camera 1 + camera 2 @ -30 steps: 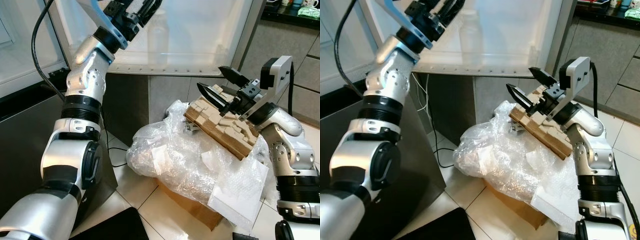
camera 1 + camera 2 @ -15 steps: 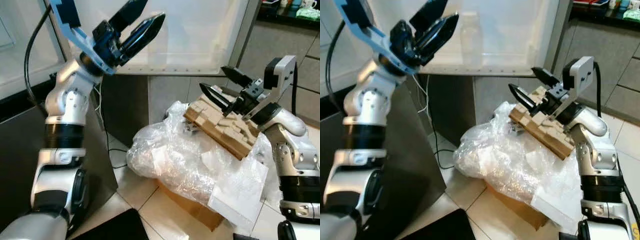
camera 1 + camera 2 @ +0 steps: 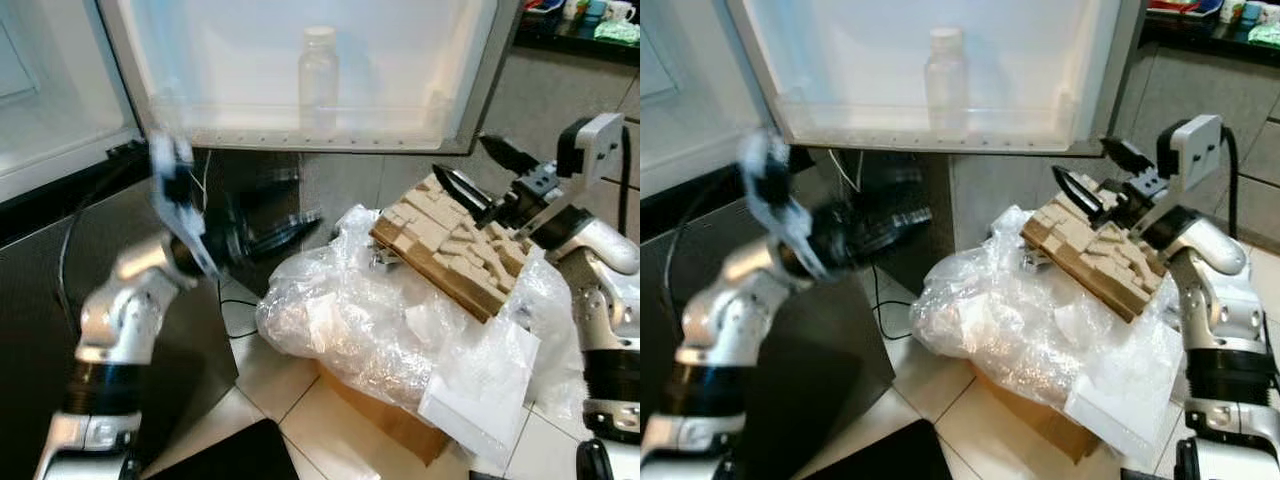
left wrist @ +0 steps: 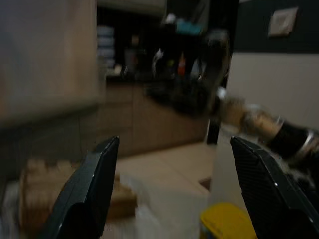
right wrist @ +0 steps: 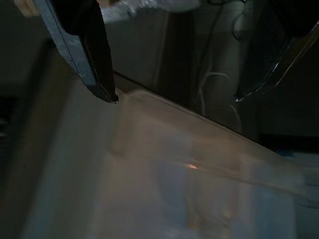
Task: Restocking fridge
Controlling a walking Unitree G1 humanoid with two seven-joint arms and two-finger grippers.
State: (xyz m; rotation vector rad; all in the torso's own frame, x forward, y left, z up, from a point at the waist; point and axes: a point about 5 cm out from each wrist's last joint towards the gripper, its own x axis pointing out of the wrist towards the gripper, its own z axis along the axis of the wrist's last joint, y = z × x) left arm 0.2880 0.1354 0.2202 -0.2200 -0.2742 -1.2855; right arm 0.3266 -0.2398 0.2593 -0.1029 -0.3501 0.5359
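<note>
My gripper will push the fridge door closed, and the clear plastic bottle (image 3: 319, 80) will move along upright because it stands behind the door shelf's clear rail (image 3: 395, 126).
A clear plastic bottle (image 3: 317, 68) stands upright in the shelf (image 3: 300, 128) of the open fridge door. My left gripper (image 3: 285, 228) is low, under the door and blurred by motion. Its fingers (image 4: 94, 189) stand apart in the left wrist view, with nothing between them. My right gripper (image 3: 462, 156) is open above the top corner of a tilted brown block covered in pale foam pieces (image 3: 450, 250), and holds nothing. The right wrist view looks past its open fingers (image 5: 84, 55) at the door shelf.
A heap of bubble wrap (image 3: 350, 320) lies over a cardboard box (image 3: 385, 420) on the tiled floor. A dark panel (image 3: 40, 300) stands on the left, with cables (image 3: 215, 290) beside it. Grey cabinets (image 3: 560, 90) are at the back right.
My left arm has swung down from the door shelf to below the door, still open. The bottle stays on the shelf. My right gripper has shifted a little right.
</note>
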